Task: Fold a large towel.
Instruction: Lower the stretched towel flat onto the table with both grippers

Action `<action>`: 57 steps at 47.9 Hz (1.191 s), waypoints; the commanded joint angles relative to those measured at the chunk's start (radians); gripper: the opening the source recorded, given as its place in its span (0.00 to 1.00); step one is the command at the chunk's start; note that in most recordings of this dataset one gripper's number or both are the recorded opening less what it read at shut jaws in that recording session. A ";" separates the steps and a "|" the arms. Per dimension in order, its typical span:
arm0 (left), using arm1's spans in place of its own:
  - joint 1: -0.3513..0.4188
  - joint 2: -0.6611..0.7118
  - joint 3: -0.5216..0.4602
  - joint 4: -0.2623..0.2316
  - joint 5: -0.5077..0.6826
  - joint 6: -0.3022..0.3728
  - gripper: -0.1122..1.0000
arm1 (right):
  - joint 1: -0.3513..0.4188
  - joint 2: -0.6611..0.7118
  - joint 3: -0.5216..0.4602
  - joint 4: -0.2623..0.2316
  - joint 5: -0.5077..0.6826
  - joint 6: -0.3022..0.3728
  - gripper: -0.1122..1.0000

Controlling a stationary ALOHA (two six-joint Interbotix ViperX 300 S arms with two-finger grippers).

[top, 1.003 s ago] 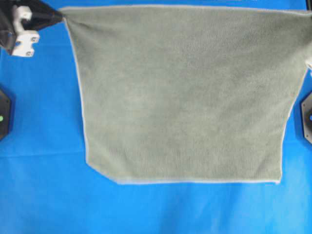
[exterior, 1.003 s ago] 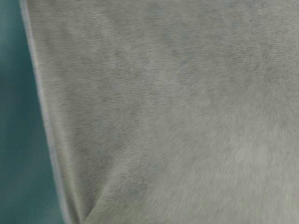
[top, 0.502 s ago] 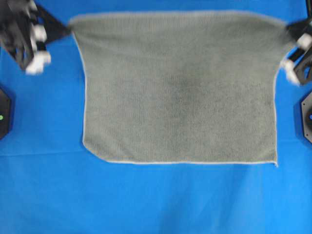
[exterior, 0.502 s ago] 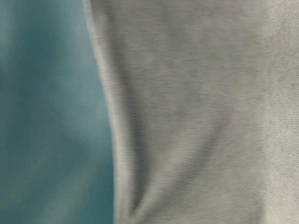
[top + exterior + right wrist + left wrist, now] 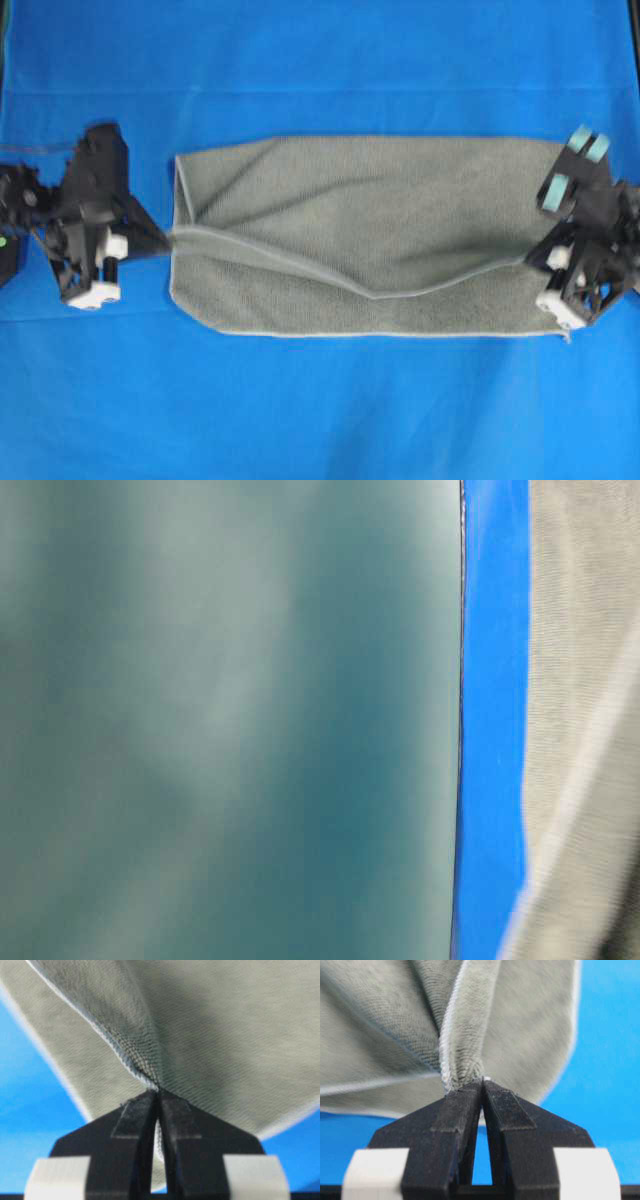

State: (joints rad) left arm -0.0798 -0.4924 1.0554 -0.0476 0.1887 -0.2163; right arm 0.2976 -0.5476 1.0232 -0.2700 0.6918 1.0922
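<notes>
The towel's pinched corner (image 5: 180,231) lines up with the side edge of the lower layer, so my left gripper should keep going toward the layer's near corner (image 5: 179,295) and let go there.
The grey-green towel (image 5: 360,235) lies folded over on itself across the blue sheet, a long strip from left to right, its pale hem sagging in a curve across the upper layer. My left gripper (image 5: 165,238) is shut on the towel's left corner, whose bunched hem shows in the left wrist view (image 5: 465,1055) at the gripper (image 5: 482,1082). My right gripper (image 5: 535,258) is shut on the right corner, which shows pinched in the right wrist view (image 5: 150,1055) at the gripper (image 5: 158,1091). The table-level view shows a strip of towel (image 5: 580,680) at its right edge.
The bright blue sheet (image 5: 320,60) covers the whole table. A dark arm base (image 5: 8,255) sits at the left edge, partly behind the left arm. Most of the table-level view is a blurred teal-grey surface (image 5: 230,720).
Both grippers have carried the towel's far edge down toward the near edge, folding the towel roughly in half. The towel has dropped out of most of the table-level view.
</notes>
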 commanded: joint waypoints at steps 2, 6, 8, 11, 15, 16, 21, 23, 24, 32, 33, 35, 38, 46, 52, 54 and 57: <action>-0.041 0.081 0.006 0.005 -0.067 -0.034 0.13 | 0.034 0.064 0.002 0.006 -0.034 0.035 0.12; -0.064 0.149 0.011 0.005 -0.101 -0.043 0.13 | 0.049 0.107 0.005 0.008 -0.037 0.067 0.12; -0.077 0.183 0.009 0.003 -0.106 -0.051 0.13 | 0.060 0.124 0.009 0.009 -0.041 0.080 0.12; -0.104 0.232 0.003 0.005 -0.106 -0.055 0.13 | 0.086 0.143 0.011 0.011 -0.057 0.103 0.12; -0.140 0.267 -0.009 0.005 -0.103 -0.055 0.13 | 0.127 0.155 0.018 0.014 -0.091 0.141 0.12; -0.146 0.270 -0.012 0.003 -0.101 -0.052 0.13 | 0.135 0.155 0.020 0.014 -0.098 0.150 0.12; -0.155 0.262 -0.028 0.005 -0.072 -0.057 0.13 | 0.173 0.149 0.023 0.015 -0.121 0.198 0.12; -0.155 0.250 -0.031 0.005 -0.054 -0.060 0.13 | 0.187 0.146 0.023 0.014 -0.127 0.215 0.13; -0.155 0.241 -0.032 0.005 -0.043 -0.061 0.13 | 0.198 0.146 0.023 0.014 -0.132 0.227 0.13; -0.172 0.181 -0.028 0.005 -0.017 -0.083 0.17 | 0.236 0.146 0.023 0.014 -0.155 0.272 0.13; -0.173 0.179 -0.026 0.003 -0.018 -0.084 0.20 | 0.235 0.146 0.023 0.012 -0.155 0.275 0.13; -0.175 0.183 -0.028 0.005 -0.023 -0.084 0.28 | 0.235 0.147 0.023 0.009 -0.155 0.278 0.13; -0.176 0.187 -0.034 0.005 -0.025 -0.084 0.44 | 0.235 0.153 0.018 0.005 -0.152 0.278 0.15; -0.178 0.187 -0.060 0.006 -0.015 -0.077 0.82 | 0.236 0.153 0.000 -0.012 -0.129 0.279 0.57; -0.178 0.152 -0.083 0.008 0.002 -0.063 0.79 | 0.242 0.123 -0.044 -0.060 -0.061 0.272 0.69; -0.176 0.137 -0.087 0.015 0.011 -0.058 0.78 | 0.242 0.098 -0.063 -0.084 -0.006 0.273 0.67; -0.155 0.109 -0.097 0.023 0.014 -0.044 0.77 | 0.233 0.072 -0.075 -0.123 0.106 0.279 0.66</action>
State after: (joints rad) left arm -0.2531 -0.3436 0.9863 -0.0337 0.2010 -0.2700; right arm 0.5369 -0.4387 0.9833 -0.3528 0.6980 1.3668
